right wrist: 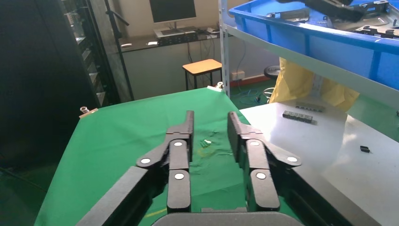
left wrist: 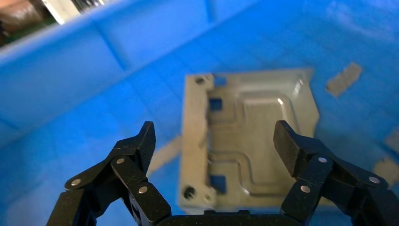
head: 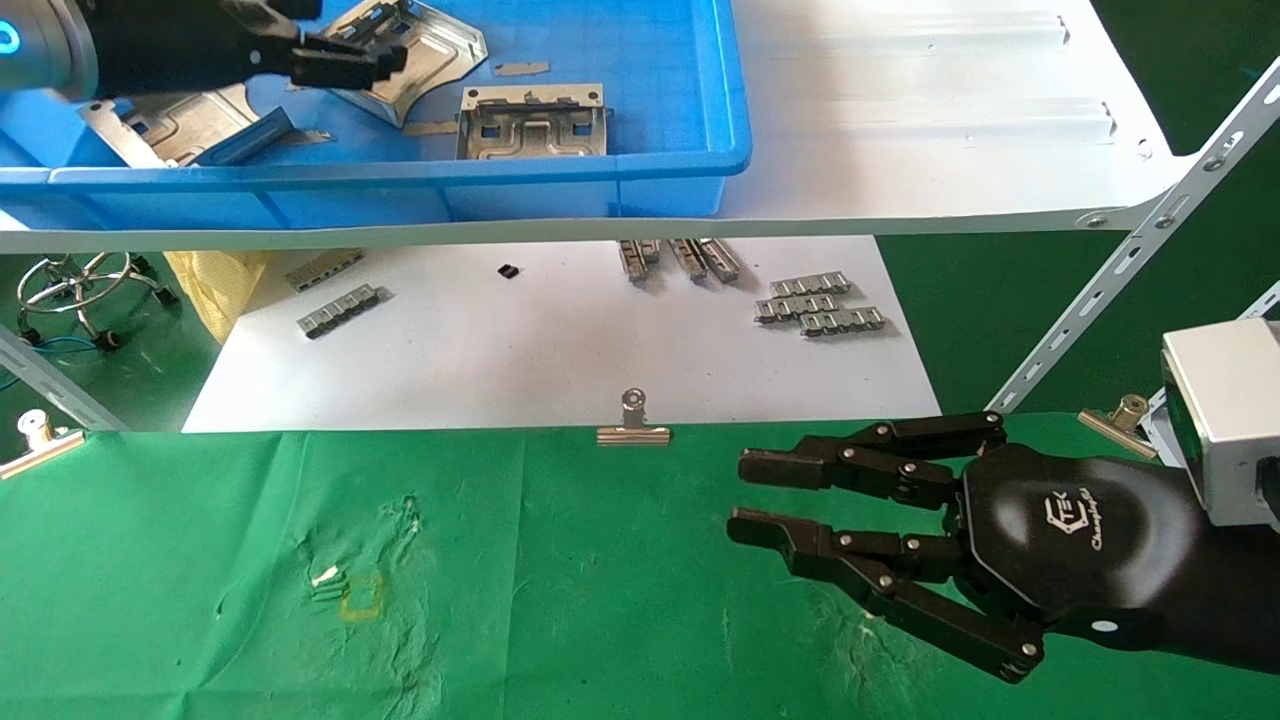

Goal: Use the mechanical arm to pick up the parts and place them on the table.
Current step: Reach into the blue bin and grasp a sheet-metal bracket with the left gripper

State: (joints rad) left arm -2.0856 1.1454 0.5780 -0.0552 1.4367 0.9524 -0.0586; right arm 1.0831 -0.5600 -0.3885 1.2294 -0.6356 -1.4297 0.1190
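Flat grey strips (head: 522, 68) lie scattered over the bin's bottom around the stamped part (head: 434, 50), so the robot should expect more strips to be hidden under the part when it lifts the part.
Several silvery stamped parts lie in a blue bin (head: 600, 180) on the shelf: one near the front wall (head: 533, 125), one at the left (head: 170, 125), one further back (head: 440, 40). My left gripper (head: 350, 60) is inside the bin, open, just above the back part. In the left wrist view the part (left wrist: 254, 117) lies flat between and beyond the spread fingers of the gripper (left wrist: 214, 134), not touched. My right gripper (head: 740, 495) hovers open and empty over the green table (head: 250, 560), and its own view shows it (right wrist: 210, 123) above the cloth (right wrist: 122, 136).
The bin stands on a white metal shelf (head: 900, 120) with slotted posts (head: 1130, 270). Below lies a white board (head: 560, 350) with small grey ridged strips (head: 820, 305). Binder clips (head: 633, 420) pin the cloth's far edge. A yellow square mark (head: 362, 597) is on the cloth.
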